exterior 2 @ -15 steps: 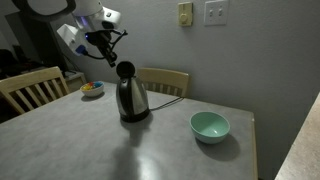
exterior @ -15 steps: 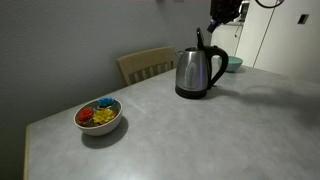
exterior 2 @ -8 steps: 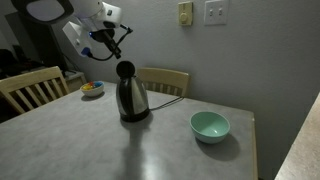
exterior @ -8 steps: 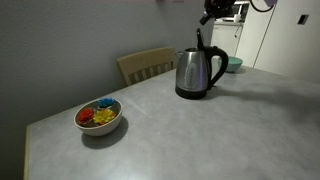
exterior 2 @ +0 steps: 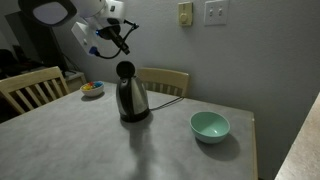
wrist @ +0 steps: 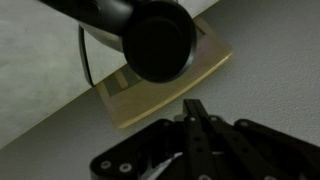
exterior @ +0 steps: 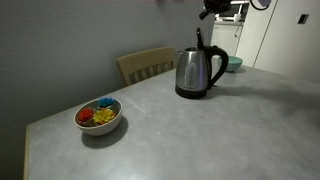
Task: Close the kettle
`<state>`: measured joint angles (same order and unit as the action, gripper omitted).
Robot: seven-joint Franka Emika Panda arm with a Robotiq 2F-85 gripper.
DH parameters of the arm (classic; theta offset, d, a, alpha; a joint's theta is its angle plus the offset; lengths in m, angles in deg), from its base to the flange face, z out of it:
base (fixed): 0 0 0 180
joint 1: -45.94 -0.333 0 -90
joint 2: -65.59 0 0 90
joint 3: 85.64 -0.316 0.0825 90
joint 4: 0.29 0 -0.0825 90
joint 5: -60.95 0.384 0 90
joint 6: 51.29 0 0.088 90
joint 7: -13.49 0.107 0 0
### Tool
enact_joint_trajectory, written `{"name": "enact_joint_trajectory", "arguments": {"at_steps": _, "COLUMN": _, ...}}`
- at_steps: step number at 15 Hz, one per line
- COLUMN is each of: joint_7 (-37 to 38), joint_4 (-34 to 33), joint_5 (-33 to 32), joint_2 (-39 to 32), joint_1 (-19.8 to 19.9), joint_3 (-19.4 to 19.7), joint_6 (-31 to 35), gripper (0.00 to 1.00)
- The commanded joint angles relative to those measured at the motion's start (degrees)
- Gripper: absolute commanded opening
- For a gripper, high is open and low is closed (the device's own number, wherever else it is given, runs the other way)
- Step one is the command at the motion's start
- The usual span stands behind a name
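Note:
The black lid (exterior 2: 125, 69) is standing straight up, and my closed gripper hangs clear above it. Next, I move my gripper down and push the lid onto the kettle's top (exterior: 197, 50).
The steel kettle (exterior: 195, 72) with a black handle stands on its black base on the grey table, and its black lid (exterior: 198, 38) stands open upright. It also shows in an exterior view (exterior 2: 131, 97) with the lid (exterior 2: 125, 70) raised. My gripper (exterior 2: 124, 30) hangs in the air above the kettle, apart from it, fingers together and empty. In an exterior view it is at the top edge (exterior: 207, 10). In the wrist view the shut fingers (wrist: 194, 108) point toward the round black lid (wrist: 155, 40) below.
A white bowl with colourful pieces (exterior: 98, 116) sits near the table's corner. A teal bowl (exterior 2: 209, 126) sits on the far side of the kettle. Wooden chairs (exterior: 145, 64) (exterior 2: 30, 90) stand at the table's edges. A cord (wrist: 84, 62) runs from the kettle.
My gripper has risen and moved away from the kettle's lid over the last second. The kettle and its open lid have not moved.

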<state>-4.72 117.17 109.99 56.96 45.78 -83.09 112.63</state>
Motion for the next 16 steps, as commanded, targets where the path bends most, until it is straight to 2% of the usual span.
{"name": "enact_joint_trajectory", "arguments": {"at_steps": 1, "joint_7": 6.8, "joint_4": 1.2, "joint_5": -5.6, "joint_2": 0.2, "joint_1": -1.2, "joint_3": 1.6, "joint_6": 3.6, "gripper": 0.00}}
{"name": "enact_joint_trajectory", "arguments": {"at_steps": 2, "joint_7": 10.2, "joint_4": 1.6, "joint_5": -8.7, "joint_2": 0.1, "joint_1": -1.6, "joint_3": 2.4, "joint_6": 3.7, "gripper": 0.00}}
{"name": "enact_joint_trajectory", "arguments": {"at_steps": 3, "joint_7": 15.1, "joint_4": 2.0, "joint_5": -13.3, "joint_2": 0.0, "joint_1": 0.1, "joint_3": 1.4, "joint_6": 3.5, "gripper": 0.00}}
{"name": "enact_joint_trajectory", "arguments": {"at_steps": 5, "joint_7": 22.6, "joint_4": 2.0, "joint_5": -19.7, "joint_2": -0.4, "joint_1": 0.5, "joint_3": 2.2, "joint_6": 1.9, "gripper": 0.00}}
{"name": "enact_joint_trajectory", "arguments": {"at_steps": 7, "joint_7": 27.5, "joint_4": 1.1, "joint_5": -23.2, "joint_2": -0.6, "joint_1": 1.3, "joint_3": 1.8, "joint_6": -0.8, "gripper": 0.00}}
{"name": "enact_joint_trajectory", "arguments": {"at_steps": 8, "joint_7": 29.1, "joint_4": 0.5, "joint_5": -23.9, "joint_2": -0.8, "joint_1": 1.6, "joint_3": 1.5, "joint_6": -2.0, "gripper": 0.00}}
{"name": "enact_joint_trajectory", "arguments": {"at_steps": 11, "joint_7": 28.3, "joint_4": -2.0, "joint_5": -19.9, "joint_2": -2.1, "joint_1": 1.0, "joint_3": 1.2, "joint_6": -5.8, "gripper": 0.00}}
{"name": "enact_joint_trajectory", "arguments": {"at_steps": 12, "joint_7": 28.9, "joint_4": -2.7, "joint_5": -20.0, "joint_2": -2.6, "joint_1": 2.3, "joint_3": -0.3, "joint_6": -7.2, "gripper": 0.00}}
{"name": "enact_joint_trajectory", "arguments": {"at_steps": 16, "joint_7": 31.5, "joint_4": -6.5, "joint_5": -21.5, "joint_2": -6.7, "joint_1": 2.0, "joint_3": -0.8, "joint_6": -9.6, "gripper": 0.00}}
